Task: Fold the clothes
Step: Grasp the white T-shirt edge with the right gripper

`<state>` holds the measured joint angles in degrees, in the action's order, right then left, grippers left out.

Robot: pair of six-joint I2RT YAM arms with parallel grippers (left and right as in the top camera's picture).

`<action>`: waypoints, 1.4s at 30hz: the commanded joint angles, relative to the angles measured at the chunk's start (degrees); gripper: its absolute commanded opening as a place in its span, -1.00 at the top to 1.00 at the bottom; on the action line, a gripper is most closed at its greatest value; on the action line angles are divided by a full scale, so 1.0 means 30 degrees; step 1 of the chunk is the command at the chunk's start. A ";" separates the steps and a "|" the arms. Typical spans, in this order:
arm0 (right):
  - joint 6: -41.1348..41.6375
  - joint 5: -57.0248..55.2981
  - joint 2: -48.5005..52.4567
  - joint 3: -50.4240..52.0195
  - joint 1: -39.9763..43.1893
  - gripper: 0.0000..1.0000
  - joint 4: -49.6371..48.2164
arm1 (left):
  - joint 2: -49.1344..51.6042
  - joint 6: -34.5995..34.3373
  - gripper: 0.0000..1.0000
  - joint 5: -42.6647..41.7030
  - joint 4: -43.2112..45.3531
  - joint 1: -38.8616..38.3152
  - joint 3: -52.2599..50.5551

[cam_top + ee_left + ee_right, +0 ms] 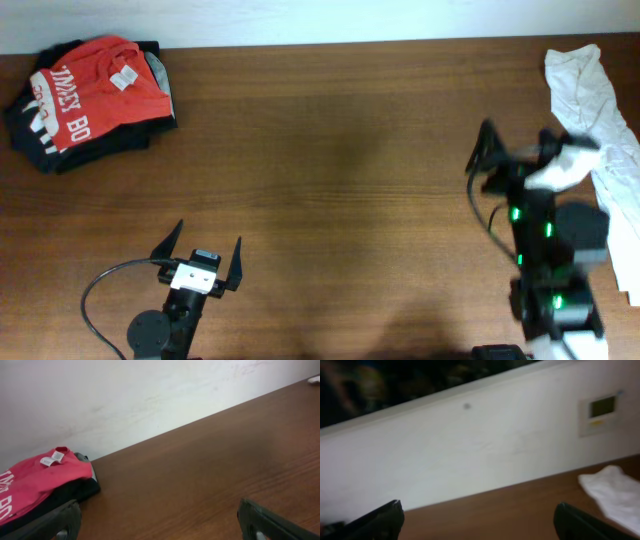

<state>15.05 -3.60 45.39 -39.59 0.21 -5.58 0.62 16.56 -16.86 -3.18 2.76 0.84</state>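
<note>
My open right gripper keeps moving over the clear wood up to the white T-shirt and toward its middle until my fingers close on a fold.
The white T-shirt lies crumpled along the table's right edge, and its emblem is hidden. My right gripper is open and empty, just left of the shirt and pointing toward the far wall. In the right wrist view the jaws are wide apart over bare table, with a corner of the shirt to their right. My left gripper is open and empty near the front left, far from the shirt. Its jaws show only bare wood between them.
A red shirt with white lettering lies on a pile of dark folded garments at the far left corner. Both also show in the left wrist view, the red shirt on top. The brown wooden table meets a white wall.
</note>
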 commanded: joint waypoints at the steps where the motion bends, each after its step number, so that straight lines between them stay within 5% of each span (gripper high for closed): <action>1: -0.1916 -0.5479 0.3796 -0.4590 0.0197 -0.97 0.3249 | -0.0095 0.0087 -0.98 0.0066 -0.0036 0.0131 -0.0109; 6: -0.2157 -0.6353 1.0411 -1.0200 0.4182 -0.97 0.7286 | -0.0095 0.0080 -0.98 0.0066 -0.0036 0.0131 -0.0109; 15: -0.2433 -0.3599 1.6823 -1.3755 1.0040 -0.98 1.0214 | -0.0095 0.0080 -0.99 0.0066 -0.0036 0.0131 -0.0109; 27: -0.3920 -0.1574 2.3518 -1.4681 1.1315 -0.90 0.9194 | -0.0095 0.0087 -0.98 0.0066 -0.0036 0.0131 -0.0109; 42: -0.3949 0.0721 2.5886 -1.4681 1.2458 -0.59 0.6003 | -0.0095 0.0080 -0.98 0.0066 -0.0036 0.0131 -0.0109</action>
<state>3.01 -2.98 121.21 -82.56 37.63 13.17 0.62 16.56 -16.84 -3.20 2.76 0.84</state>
